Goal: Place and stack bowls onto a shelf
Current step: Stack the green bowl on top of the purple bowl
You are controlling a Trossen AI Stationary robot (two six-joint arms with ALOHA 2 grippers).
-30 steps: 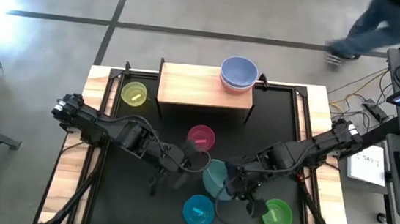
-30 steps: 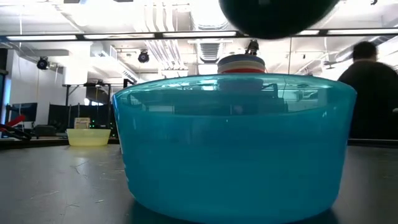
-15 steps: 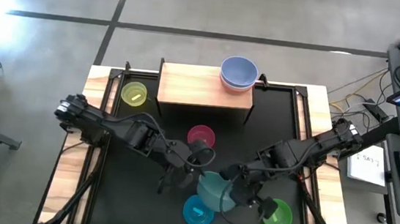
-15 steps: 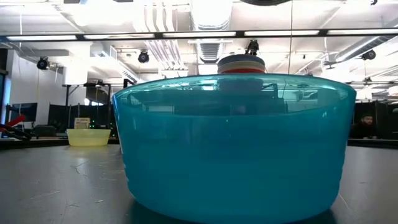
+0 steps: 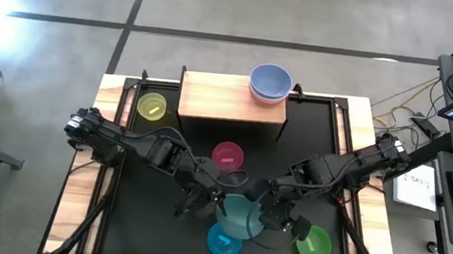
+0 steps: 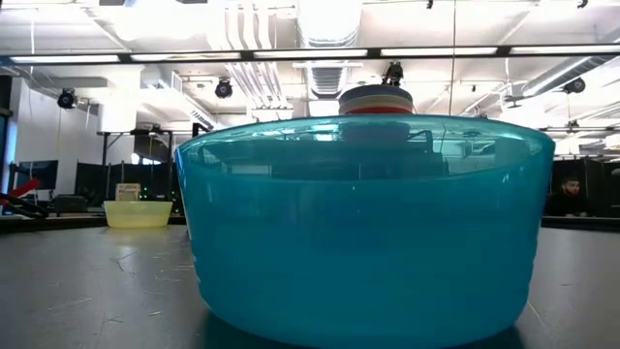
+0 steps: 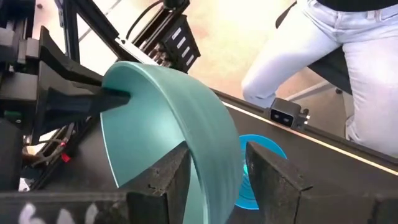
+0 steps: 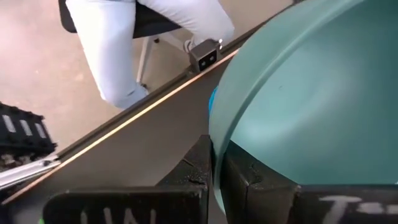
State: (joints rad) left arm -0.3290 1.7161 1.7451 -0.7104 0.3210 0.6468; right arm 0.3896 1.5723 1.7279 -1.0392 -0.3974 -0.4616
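The teal bowl (image 5: 239, 216) is hanging at a tilt from the robot's right gripper, so next the left gripper closes on the opposite rim (image 7: 210, 165) and takes over the bowl before stacking it.
A teal bowl (image 5: 239, 216) hangs tilted on its side above the table, over the bright blue bowl (image 5: 224, 242). My right gripper (image 5: 263, 217) is shut on its rim. My left gripper (image 5: 215, 207) is open at the opposite side; in the left wrist view its fingers (image 7: 168, 180) stand one inside and one outside the bowl's wall (image 7: 211, 155), with a gap at the outer finger. The light-wood shelf (image 5: 221, 100) carries a stack topped by a lavender-blue bowl (image 5: 270, 82). Magenta (image 5: 227, 155), yellow-green (image 5: 152, 106) and green (image 5: 313, 244) bowls rest on the black tabletop. My right gripper (image 8: 217, 163) pinches the teal bowl's rim (image 8: 214, 134), one finger inside the bowl and one outside. It comes in from the table's right side. The bowl is lifted clear of the table and tilted onto its side.
In the low view the bright blue bowl (image 6: 368, 223) fills the picture and hides both grippers; the shelf stack (image 6: 376, 97) shows above it. A seated person's legs (image 7: 323, 56) are beyond the table's near edge. Free tabletop lies at the right of the shelf; the yellow-green bowl stands at its left.
My right gripper has carried the tilted teal bowl toward the near edge, over the bright blue bowl. My left gripper has moved toward the near edge and right, up to the bowl's opposite side. A person beyond the table's far right corner has walked out of view.
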